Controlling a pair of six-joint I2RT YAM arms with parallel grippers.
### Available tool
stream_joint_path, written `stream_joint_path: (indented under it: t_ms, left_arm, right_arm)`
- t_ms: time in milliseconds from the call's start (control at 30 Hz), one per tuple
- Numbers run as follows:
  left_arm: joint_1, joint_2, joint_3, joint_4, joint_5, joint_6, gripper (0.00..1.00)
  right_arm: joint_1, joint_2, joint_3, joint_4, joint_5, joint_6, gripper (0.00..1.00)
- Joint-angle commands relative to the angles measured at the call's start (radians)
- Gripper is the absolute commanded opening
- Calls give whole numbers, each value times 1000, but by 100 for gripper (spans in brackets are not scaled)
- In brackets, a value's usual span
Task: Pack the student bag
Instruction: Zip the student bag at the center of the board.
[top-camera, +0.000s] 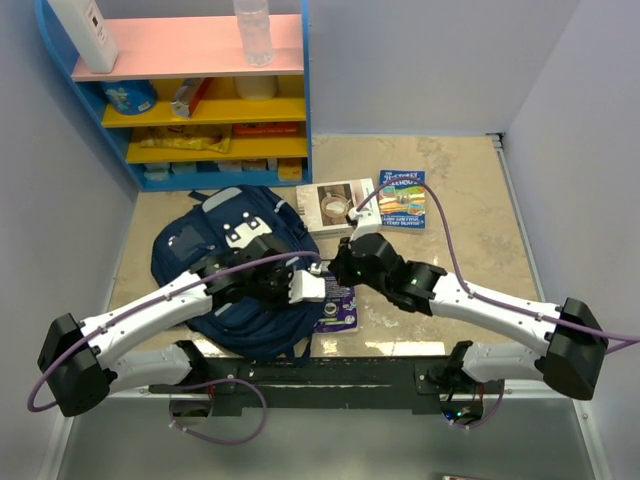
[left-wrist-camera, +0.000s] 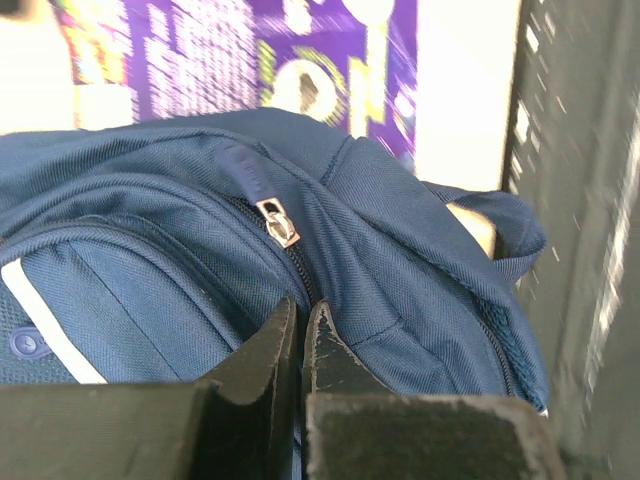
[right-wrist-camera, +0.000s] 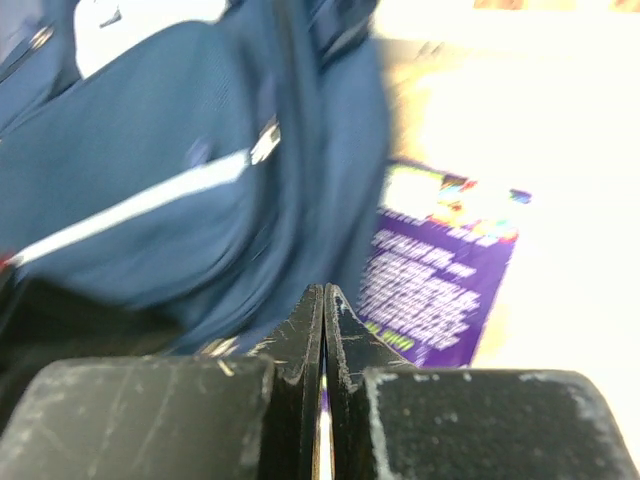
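My right gripper is shut, clear of the zipper pull (left-wrist-camera: 279, 223) by my left gripper's fingers, so my right gripper should open and take the zipper pull's blue tab (left-wrist-camera: 245, 172).
The student bag (top-camera: 225, 262), navy with grey trim and a white patch, lies on the table left of centre. My left gripper (top-camera: 320, 290) reaches over its right edge. In the left wrist view the left gripper (left-wrist-camera: 303, 312) is shut, its tips pinching the bag's fabric (left-wrist-camera: 400, 260) on the zipper line just below the metal zipper pull (left-wrist-camera: 278, 222). My right gripper (top-camera: 336, 274) hovers close by. The right wrist view is blurred. There the right gripper (right-wrist-camera: 324, 292) is shut on nothing, between the bag's side (right-wrist-camera: 150, 170) and a purple book (right-wrist-camera: 440, 270).
The purple book (top-camera: 338, 312) lies beside the bag's right edge. Two more books (top-camera: 335, 205) (top-camera: 402, 198) lie further back. A blue shelf unit (top-camera: 200, 90) with boxes and a bottle stands at the back left. The black base rail (left-wrist-camera: 590, 240) runs nearby.
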Motion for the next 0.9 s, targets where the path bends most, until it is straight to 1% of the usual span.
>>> stream_joint_path:
  t_ms: [0, 67, 167, 200, 233, 267, 333, 367, 400, 467, 500, 567, 667, 767, 867]
  left_arm:
    - [-13, -50, -12, -157, 54, 162, 0]
    - [-12, -65, -12, -191, 54, 183, 0]
    - [-13, -88, -5, -171, 50, 157, 0]
    - [-13, -88, -3, -163, 53, 153, 0]
    - [-13, -88, 1, -159, 53, 137, 0]
    - [-13, -87, 0, -154, 53, 131, 0]
    - [-12, -82, 6, -143, 56, 116, 0]
    - [-12, -82, 6, -139, 57, 111, 0]
    - [-13, -85, 8, -128, 59, 107, 0]
    - [-12, -93, 14, -117, 51, 91, 0]
    - [-12, -97, 15, -97, 32, 82, 0]
    - [-5, -108, 31, -86, 21, 71, 0]
    - [1, -110, 63, -71, 13, 59, 0]
    - [1, -111, 78, -77, 18, 61, 0]
    - [2, -114, 75, -77, 4, 65, 0]
  right_arm:
    - [-45, 25, 62, 13, 48, -65, 0]
    - [-59, 58, 82, 24, 36, -79, 0]
    - [-69, 97, 111, 36, -16, -96, 0]
    - [-69, 108, 108, 58, -49, -108, 0]
    - [-69, 106, 99, 79, -144, -128, 0]
    - [-69, 97, 80, 110, -195, -186, 0]
    - [-65, 44, -12, 220, -255, -218, 9]
    - [-66, 22, -45, 254, -309, -249, 16]
    - [-64, 4, -106, 321, -335, -275, 33]
    - [-53, -70, -164, 377, -360, -335, 41]
    - [-50, -94, -212, 426, -370, -350, 48]
    - [-44, -136, -253, 454, -375, -381, 53]
    - [-36, -127, -286, 496, -419, -410, 56]
    - [-6, -98, -315, 579, -456, -448, 56]
    - [49, -54, -301, 606, -487, -514, 56]
